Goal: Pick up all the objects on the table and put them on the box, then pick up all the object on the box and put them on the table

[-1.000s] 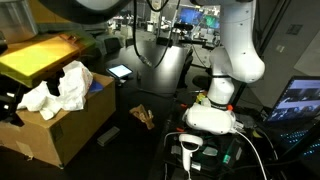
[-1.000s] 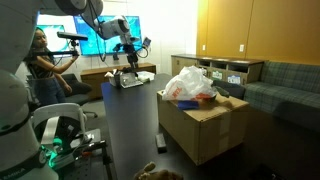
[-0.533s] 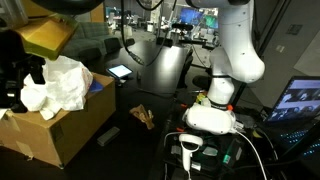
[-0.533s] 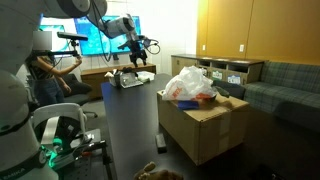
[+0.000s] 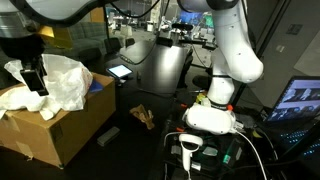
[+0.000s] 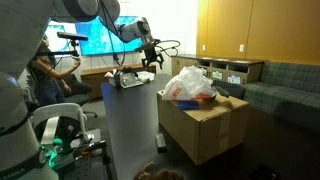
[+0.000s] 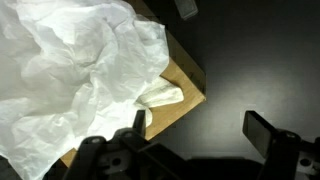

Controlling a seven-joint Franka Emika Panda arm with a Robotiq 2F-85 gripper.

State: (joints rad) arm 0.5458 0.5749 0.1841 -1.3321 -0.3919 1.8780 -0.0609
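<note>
The robot's open gripper hangs past the box's corner (image 7: 200, 96), at a slant to the box's edge, so the robot should turn the gripper square and bring it back in over the white cloth beside the plastic bag (image 7: 105, 70).
The brown cardboard box (image 5: 62, 128) (image 6: 205, 128) stands beside the black table (image 6: 128, 125). A crumpled white plastic bag (image 5: 66, 80) (image 6: 190, 80) (image 7: 70, 70) lies on top of it. A flat blue square (image 5: 97, 86) peeks out beside the bag, and something orange-red (image 6: 183, 100) shows under the bag. A small white cloth (image 7: 160, 97) lies at the box's corner (image 7: 180, 95). On the dark surface lies a brown stick-like piece (image 5: 143, 117). My gripper (image 5: 33, 80) (image 6: 150, 62) (image 7: 200, 128) hangs open and empty over the box's edge, with the box's corner and dark surface between its fingers.
A white VR controller (image 5: 190, 150) stands near the robot's base (image 5: 212, 118). A lit laptop screen (image 5: 300, 100) is at the far right and a tablet (image 5: 120, 71) lies further back. A person (image 6: 42, 65) and a bright wall screen (image 6: 95, 35) are behind the table; a sofa (image 6: 285, 90) is beyond the box.
The arm has swung across towards the box; the gripper now hangs at the box's edge beside the white bag. Its jaws have stayed open.
</note>
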